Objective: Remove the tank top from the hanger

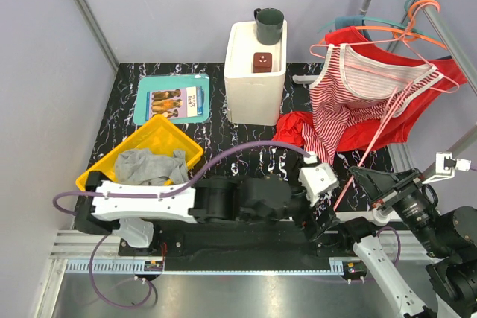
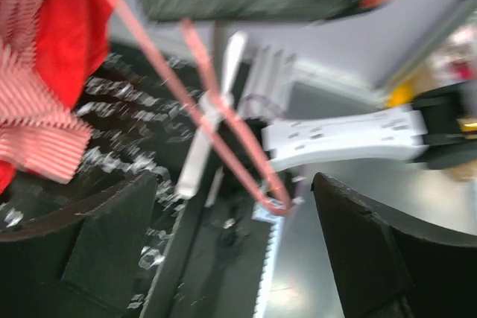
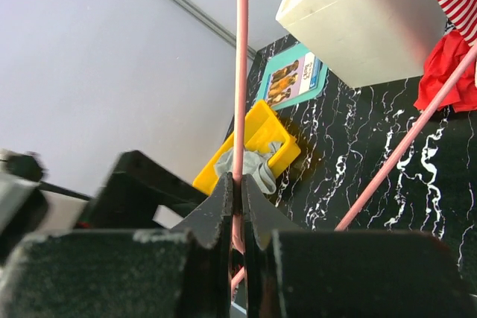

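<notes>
My right gripper should turn the empty pink hanger level and carry it to the rack (image 1: 463,141), because the hanger slants with its low corner (image 1: 336,208) by my left gripper.
The red-and-white striped tank top (image 1: 350,102) hangs on a pink hanger (image 1: 373,147) from the rack at the right, and a separate, empty pink hanger slants down toward the arms. My right gripper (image 3: 239,206) is shut on one thin pink rod of the hanger (image 3: 240,72) near its low corner. In the top view the right gripper (image 1: 363,179) sits just below the striped cloth. My left gripper (image 2: 235,191) stands open beside it, and the hanger's corner (image 2: 272,202) shows beyond the gap without touching either finger. The tank top (image 2: 30,109) fills the upper left of that view.
A red garment (image 1: 417,102) hangs behind on an orange hanger (image 1: 387,31), spilling onto the table. A white box (image 1: 255,87) carries a dark mug (image 1: 269,25). A yellow tray (image 1: 192,148) holds grey cloth (image 1: 153,165). A teal board (image 1: 173,100) lies at the back left.
</notes>
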You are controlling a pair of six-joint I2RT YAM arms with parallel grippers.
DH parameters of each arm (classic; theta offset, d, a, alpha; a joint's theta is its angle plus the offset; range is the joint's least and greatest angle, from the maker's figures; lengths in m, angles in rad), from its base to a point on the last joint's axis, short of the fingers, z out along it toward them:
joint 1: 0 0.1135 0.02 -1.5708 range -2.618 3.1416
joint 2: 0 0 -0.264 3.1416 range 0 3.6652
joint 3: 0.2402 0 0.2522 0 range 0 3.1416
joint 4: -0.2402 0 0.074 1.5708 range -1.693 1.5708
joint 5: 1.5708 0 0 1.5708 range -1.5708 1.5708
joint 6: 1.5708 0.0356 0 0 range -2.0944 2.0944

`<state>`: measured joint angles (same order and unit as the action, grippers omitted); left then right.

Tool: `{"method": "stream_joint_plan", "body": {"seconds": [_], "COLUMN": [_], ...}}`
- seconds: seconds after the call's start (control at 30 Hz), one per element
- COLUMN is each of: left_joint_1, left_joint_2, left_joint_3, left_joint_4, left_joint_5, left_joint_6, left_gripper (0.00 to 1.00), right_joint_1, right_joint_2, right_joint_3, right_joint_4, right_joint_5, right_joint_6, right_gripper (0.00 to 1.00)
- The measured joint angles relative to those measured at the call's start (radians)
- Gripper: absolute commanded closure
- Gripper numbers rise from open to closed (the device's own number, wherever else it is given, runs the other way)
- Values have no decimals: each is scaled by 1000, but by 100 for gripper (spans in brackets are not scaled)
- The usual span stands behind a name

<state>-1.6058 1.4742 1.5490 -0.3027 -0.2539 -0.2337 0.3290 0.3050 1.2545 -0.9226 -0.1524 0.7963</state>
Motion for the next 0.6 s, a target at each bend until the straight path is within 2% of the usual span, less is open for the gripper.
{"method": "stream_joint_plan", "body": {"seconds": [0.23,0.27,0.33,0.37,0.43,0.47,0.5,0.53,0.6], "left_joint_1": [6,6,7,8,15,21,29,39,61], "left_joint_2": [72,77,85,87,88,88,88,88,87], "left_joint_3": [31,38,52,55,55,55,55,55,55], "left_joint_4": [-62,-62,-62,-61,-62,-63,-63,-63,-63], "left_joint_5": [-105,-107,-110,-111,-110,-105,-97,-90,-37], "left_joint_6": [-14,-21,-33,-39,-52,-55,-66,-75,-77], "left_gripper": [38,46,55,66,77,90,100,100,100], "right_joint_1": [0,0,0,0,0,0,0,0,0], "right_joint_2": [-10,-10,-10,-10,-11,-11,-13,-14,-19], "right_joint_3": [0,0,0,0,0,0,0,0,-2], "right_joint_4": [-1,0,2,3,5,5,4,4,5], "right_joint_5": [37,37,37,37,35,33,32,31,35], "right_joint_6": [40,47,59,65,72,74,76,76,72], "right_gripper": [100,100,100,100,100,100,97,87,72]}}
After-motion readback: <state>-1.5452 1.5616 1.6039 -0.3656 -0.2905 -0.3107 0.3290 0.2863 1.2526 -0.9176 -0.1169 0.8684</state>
